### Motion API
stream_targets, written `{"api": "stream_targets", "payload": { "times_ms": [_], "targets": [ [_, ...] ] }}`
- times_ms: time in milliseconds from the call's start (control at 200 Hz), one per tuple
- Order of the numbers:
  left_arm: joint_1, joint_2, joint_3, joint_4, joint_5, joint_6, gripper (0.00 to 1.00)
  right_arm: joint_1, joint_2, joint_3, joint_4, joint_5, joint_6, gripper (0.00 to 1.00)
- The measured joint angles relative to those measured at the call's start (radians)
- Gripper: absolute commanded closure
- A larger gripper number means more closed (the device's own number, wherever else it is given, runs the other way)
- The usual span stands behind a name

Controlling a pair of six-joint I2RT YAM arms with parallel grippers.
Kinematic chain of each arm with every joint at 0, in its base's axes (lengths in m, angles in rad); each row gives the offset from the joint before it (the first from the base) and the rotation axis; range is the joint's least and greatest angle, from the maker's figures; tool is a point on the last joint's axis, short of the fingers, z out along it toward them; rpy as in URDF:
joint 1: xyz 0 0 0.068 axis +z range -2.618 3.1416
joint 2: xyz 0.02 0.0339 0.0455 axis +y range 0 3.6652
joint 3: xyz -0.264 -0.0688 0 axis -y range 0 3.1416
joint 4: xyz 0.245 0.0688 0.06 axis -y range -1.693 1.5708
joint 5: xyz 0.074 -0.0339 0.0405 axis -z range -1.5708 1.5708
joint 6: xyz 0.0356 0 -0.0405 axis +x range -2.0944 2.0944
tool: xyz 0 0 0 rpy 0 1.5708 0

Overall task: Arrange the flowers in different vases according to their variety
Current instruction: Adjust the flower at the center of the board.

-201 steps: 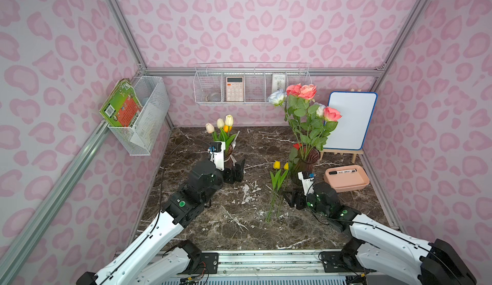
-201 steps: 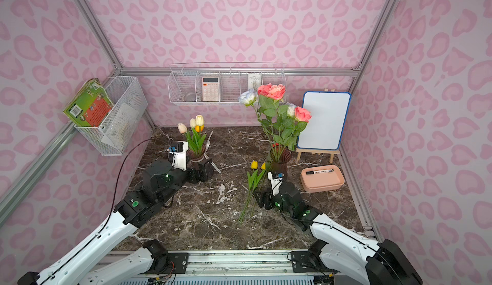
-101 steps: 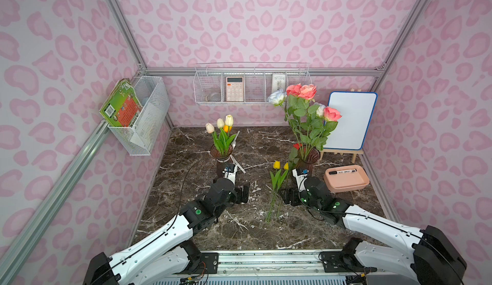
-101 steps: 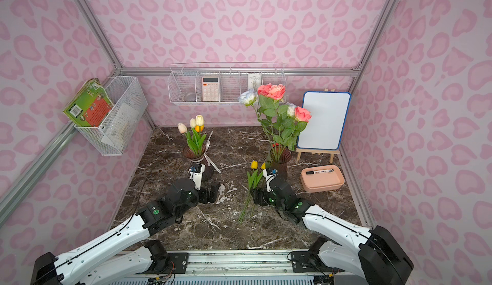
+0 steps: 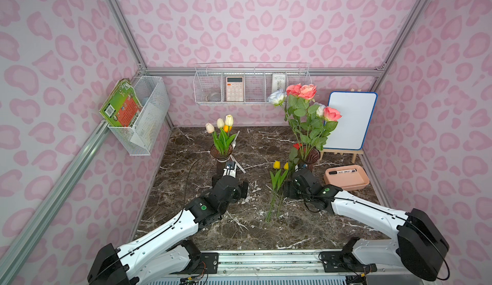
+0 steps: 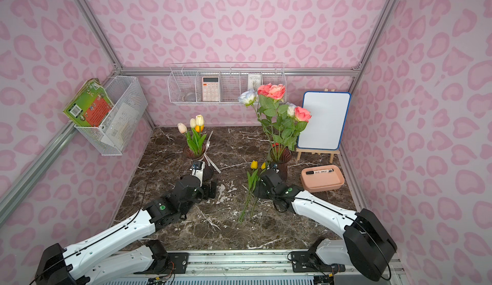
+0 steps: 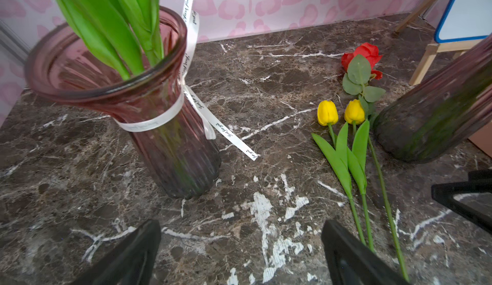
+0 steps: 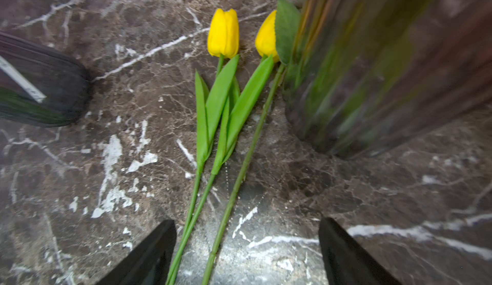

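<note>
The red rose's leaves [image 7: 372, 116] rest against the base of the rose vase, so the robot's right gripper should first sweep the flowers away from the vase and then take the rose's stem [image 8: 248, 159].
In both top views, a ribbon-necked vase [image 5: 222, 155] [image 6: 196, 154] holds several cream and orange tulips. The other vase [image 5: 308, 156] [image 6: 280, 158] holds pink and white roses. Two yellow tulips [image 5: 277, 165] [image 8: 223, 33] and a red rose [image 7: 363, 55] lie on the marble beside the rose vase. My right gripper [image 8: 247, 243] [image 5: 288, 190] is open low over their three stems, which run between its fingers. My left gripper [image 7: 241, 243] [image 5: 242, 188] is open and empty in front of the ribbon vase [image 7: 159, 126].
A pink tray [image 5: 347, 180] with a marker and a whiteboard on an easel [image 5: 350, 121] stand at the right. Wire baskets hang on the back wall [image 5: 251, 88] and left wall [image 5: 141, 113]. The rose vase [image 8: 372, 70] stands close beside my right gripper.
My left arm has lowered. My right gripper has edged over the lying stems, its jaws a little wider.
</note>
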Motion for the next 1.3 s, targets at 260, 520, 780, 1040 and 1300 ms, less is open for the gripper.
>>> {"api": "stream_targets", "payload": {
  "times_ms": [260, 520, 780, 1040, 1300],
  "targets": [
    [0.000, -0.016, -0.002, -0.012, -0.039, 0.000, 0.01, 0.002, 0.198, 0.141, -0.099, 0.061, 0.027, 0.43],
    [0.001, -0.016, -0.002, -0.019, -0.048, 0.000, 0.02, 0.016, 0.309, 0.213, -0.103, 0.053, 0.027, 0.47],
    [0.001, -0.016, -0.002, -0.019, -0.048, 0.000, 0.01, 0.061, 0.387, 0.287, -0.121, 0.063, 0.008, 0.52],
    [0.001, -0.014, -0.002, -0.019, -0.048, 0.000, 0.01, 0.077, 0.414, 0.312, -0.204, 0.146, 0.048, 0.54],
    [0.001, -0.012, -0.002, -0.019, -0.043, 0.000, 0.01, 0.079, 0.452, 0.298, -0.199, 0.137, 0.051, 0.67]
  ]
}}
